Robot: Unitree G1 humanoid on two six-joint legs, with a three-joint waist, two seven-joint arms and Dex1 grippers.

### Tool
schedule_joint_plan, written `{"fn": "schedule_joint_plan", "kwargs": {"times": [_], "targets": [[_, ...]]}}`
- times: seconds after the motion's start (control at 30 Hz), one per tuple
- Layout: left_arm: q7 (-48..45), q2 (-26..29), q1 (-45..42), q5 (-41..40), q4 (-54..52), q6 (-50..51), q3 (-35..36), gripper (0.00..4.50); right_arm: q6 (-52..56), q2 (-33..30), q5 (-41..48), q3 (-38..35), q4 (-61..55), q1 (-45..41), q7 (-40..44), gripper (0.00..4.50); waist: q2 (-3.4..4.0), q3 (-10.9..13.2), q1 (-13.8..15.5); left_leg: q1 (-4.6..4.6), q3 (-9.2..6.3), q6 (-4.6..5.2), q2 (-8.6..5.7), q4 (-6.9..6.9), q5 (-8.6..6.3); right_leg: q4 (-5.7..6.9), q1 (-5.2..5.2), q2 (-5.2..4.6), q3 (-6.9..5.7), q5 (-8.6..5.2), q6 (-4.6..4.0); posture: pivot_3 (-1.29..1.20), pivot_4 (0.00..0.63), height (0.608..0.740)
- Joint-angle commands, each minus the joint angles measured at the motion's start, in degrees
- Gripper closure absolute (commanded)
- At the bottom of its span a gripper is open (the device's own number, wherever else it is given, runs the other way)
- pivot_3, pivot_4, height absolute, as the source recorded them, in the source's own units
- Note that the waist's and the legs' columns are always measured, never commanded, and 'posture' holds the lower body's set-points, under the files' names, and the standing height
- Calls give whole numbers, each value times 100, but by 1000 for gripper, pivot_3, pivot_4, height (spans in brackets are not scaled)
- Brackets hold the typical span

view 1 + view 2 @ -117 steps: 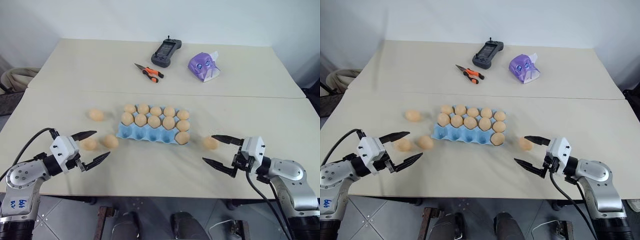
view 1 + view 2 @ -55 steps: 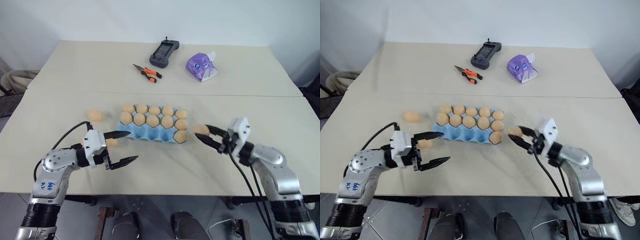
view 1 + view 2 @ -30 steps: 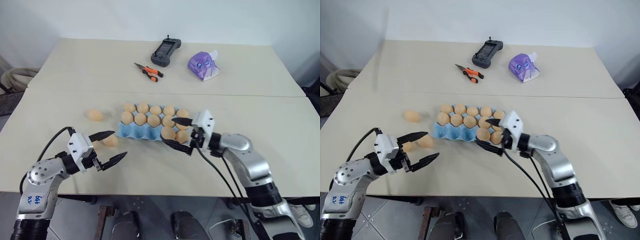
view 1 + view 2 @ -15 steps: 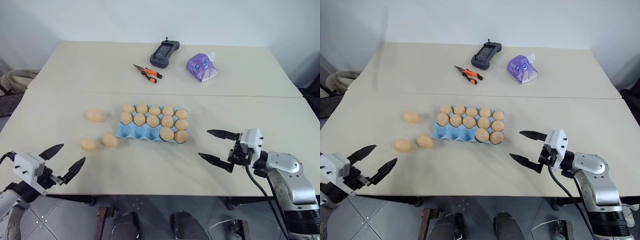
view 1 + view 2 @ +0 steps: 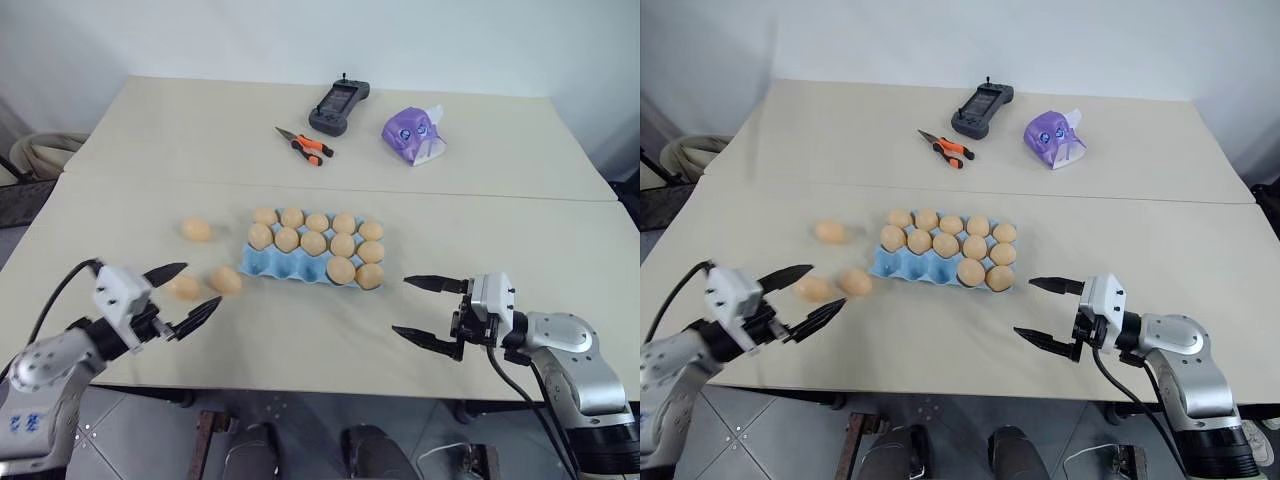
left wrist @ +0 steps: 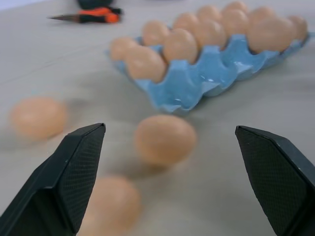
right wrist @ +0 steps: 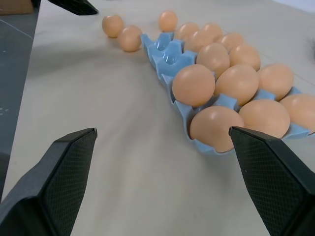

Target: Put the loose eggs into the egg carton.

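My left gripper should go for the loose eggs [image 5: 185, 288], taking the one beside the carton [image 5: 227, 280] first, because they are on the other side of the egg carton from my right gripper.
The light blue egg carton [image 5: 272, 267] lies mid-table with several eggs in it; the left cups of its near row are bare. Three loose eggs lie to its left: one farther back [image 5: 197, 229] and two near the front [image 5: 183, 287] [image 5: 226, 279]. My left gripper [image 5: 203, 283] is open and hovers just in front of those two, with one egg [image 6: 165, 139] ahead between its fingers and untouched. To the right of the carton, near the table's front edge, my right gripper [image 5: 399, 305] is open and holds nothing; it points at the carton [image 7: 183, 105].
On the far table lie orange-handled pliers [image 5: 303, 145], a black handheld controller [image 5: 338, 105] and a purple tissue pack [image 5: 414, 135]. A seam [image 5: 130, 181] runs across between the two tables. A bundle of beige cloth [image 5: 40, 152] sits off the left side.
My right gripper has drawn back to the right from the carton, leaving an egg in the near row. My left gripper swung out to the near left, then came back beside the two front eggs.
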Motion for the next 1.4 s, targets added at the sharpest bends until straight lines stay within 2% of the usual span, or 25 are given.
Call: {"fn": "schedule_joint_plan", "kwargs": {"times": [0.03,0.2,0.37,0.47,0.6,0.7,0.9,1.03,1.1,1.23,1.4], "targets": [[-3,185,-405,323,329,215,-382,0,124,-114,82,-18,-306,55,-31,8,1,1,-26,-1,2,-1,1,0,0,2,-4,2,3,-1,0,0,150,740],[28,221,-978,820,876,194,-879,0,201,-31,75,-27,-494,109,-279,8,2,2,-51,-2,5,-3,3,2,0,5,-7,5,6,-3,1,0,150,740],[-75,139,-1396,959,1151,325,-1202,0,234,4,82,11,-600,167,-417,8,2,2,-25,-1,4,-3,1,12,1,19,-8,4,5,-4,3,0,150,740],[-98,170,-1511,1063,1256,385,-1297,613,235,33,81,10,-656,194,-502,0,2,2,-23,-1,3,-2,1,15,3,26,-7,4,4,-4,4,0,150,740],[-215,261,-1482,1093,1245,516,-1331,1901,202,53,66,6,-675,214,-575,0,4,1,-33,3,4,-3,0,15,6,33,-7,3,5,-3,4,0,150,740],[-274,272,-1448,1067,1217,474,-1273,2280,181,58,63,25,-664,212,-596,0,4,1,-32,4,2,-5,1,15,8,37,-7,3,4,-4,4,0,150,740],[-609,120,-1611,577,1083,-214,-834,2357,173,73,61,65,-590,171,-583,0,3,1,-22,1,1,-3,2,16,9,38,-9,2,2,-3,4,0,150,740],[-821,111,-1752,288,944,-182,-763,2357,171,73,47,94,-528,122,-576,0,4,1,0,1,1,-3,2,14,9,35,-9,3,2,-4,4,0,150,740],[-839,7,-1964,223,881,-103,-913,2357,168,76,49,92,-499,116,-584,0,3,1,36,0,1,-3,1,15,9,35,-10,4,2,-4,4,0,150,740],[-924,-539,-2932,594,1391,-199,-1706,2357,179,69,-22,101,-504,100,-658,0,4,1,179,-3,-1,8,-14,23,17,39,-5,18,-14,-2,8,0,150,740],[-1086,-959,-3437,874,1902,-317,-2279,2357,187,52,-26,-33,-656,288,-844,0,4,1,210,-2,12,17,-23,29,16,38,-9,15,12,5,22,0,150,740]]}}
